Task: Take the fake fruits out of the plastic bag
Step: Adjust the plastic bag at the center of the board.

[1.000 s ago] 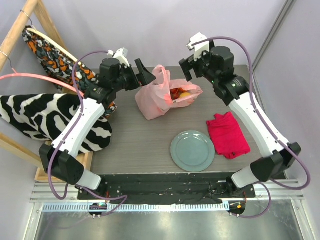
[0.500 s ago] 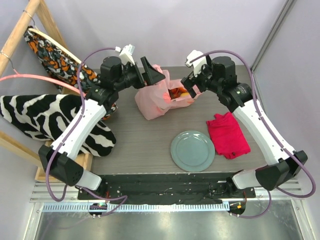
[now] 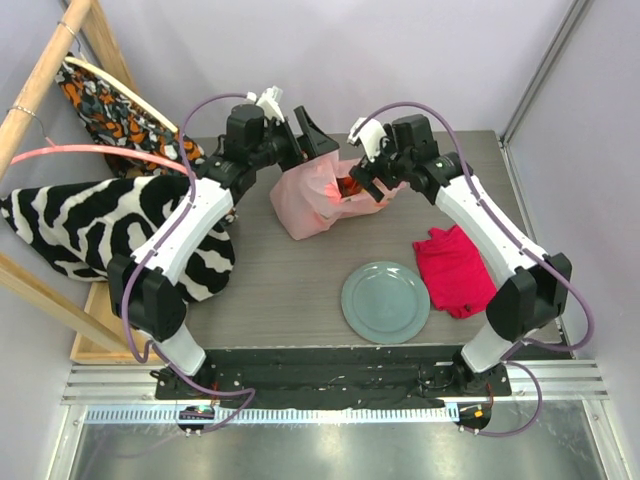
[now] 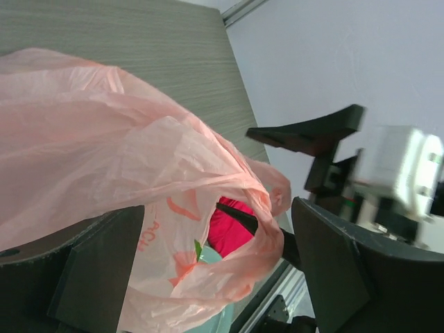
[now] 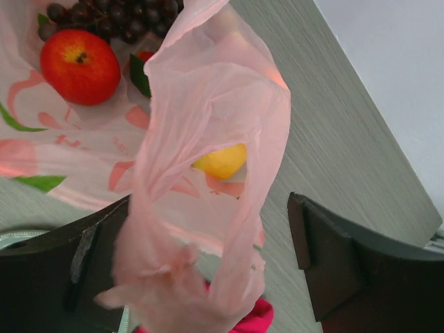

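Observation:
Most of the fruits are covered by the pale-pink plastic bag's folds (image 3: 306,202), so my left gripper should hold one handle loop (image 3: 322,171) while my right gripper pulls open the bag's opening.
The pale-pink plastic bag (image 3: 312,198) lies at the back middle of the table, its mouth facing right. Inside it, the right wrist view shows a red apple (image 5: 80,66), dark grapes (image 5: 118,17) and a yellow lemon (image 5: 220,161); a bit of red fruit (image 3: 346,187) shows from above. My left gripper (image 3: 312,140) is open over the bag's back edge, with a handle loop (image 4: 263,229) between its jaws. My right gripper (image 3: 366,180) is open at the bag's mouth, with the other handle loop (image 5: 208,208) hanging between its jaws. The cherries are hidden.
A grey-green plate (image 3: 385,301) sits near the table's front. A folded magenta-red cloth (image 3: 455,268) lies to its right. A zebra-print cloth (image 3: 90,225) and a patterned garment (image 3: 110,105) hang on a wooden rack (image 3: 40,70) at the left.
Both grippers have moved toward the bag. The left one went right, over the bag's back edge; the right one went down to the bag's mouth.

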Controlling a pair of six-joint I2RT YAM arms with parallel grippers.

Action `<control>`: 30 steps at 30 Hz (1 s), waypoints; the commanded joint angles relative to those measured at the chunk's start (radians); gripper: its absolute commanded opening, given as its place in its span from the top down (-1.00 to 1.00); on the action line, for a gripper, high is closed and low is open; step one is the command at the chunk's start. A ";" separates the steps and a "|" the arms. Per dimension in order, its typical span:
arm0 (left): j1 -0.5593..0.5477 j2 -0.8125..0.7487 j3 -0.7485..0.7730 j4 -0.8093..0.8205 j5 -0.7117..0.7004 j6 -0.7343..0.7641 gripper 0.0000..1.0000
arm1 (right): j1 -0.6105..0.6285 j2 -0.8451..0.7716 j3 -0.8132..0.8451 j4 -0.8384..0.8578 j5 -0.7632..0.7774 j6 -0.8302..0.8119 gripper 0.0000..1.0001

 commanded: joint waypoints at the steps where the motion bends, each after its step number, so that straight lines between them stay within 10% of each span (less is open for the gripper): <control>1: -0.006 0.003 0.066 0.085 0.005 0.000 -0.68 | -0.028 0.034 0.095 -0.009 0.003 0.015 -0.50; 8: -0.056 0.004 0.143 0.073 0.036 0.141 1.00 | -0.106 0.126 0.229 -0.037 -0.019 0.124 0.66; 12: -0.165 -0.078 -0.010 0.047 0.023 0.232 1.00 | -0.160 0.182 0.325 -0.041 -0.043 0.211 0.98; 20: -0.239 -0.102 -0.181 -0.021 -0.168 0.411 1.00 | -0.189 0.211 0.367 -0.018 -0.042 0.306 0.97; 30: -0.214 0.328 0.691 -0.147 -0.498 0.764 1.00 | -0.351 0.643 1.057 0.148 -0.030 0.613 0.98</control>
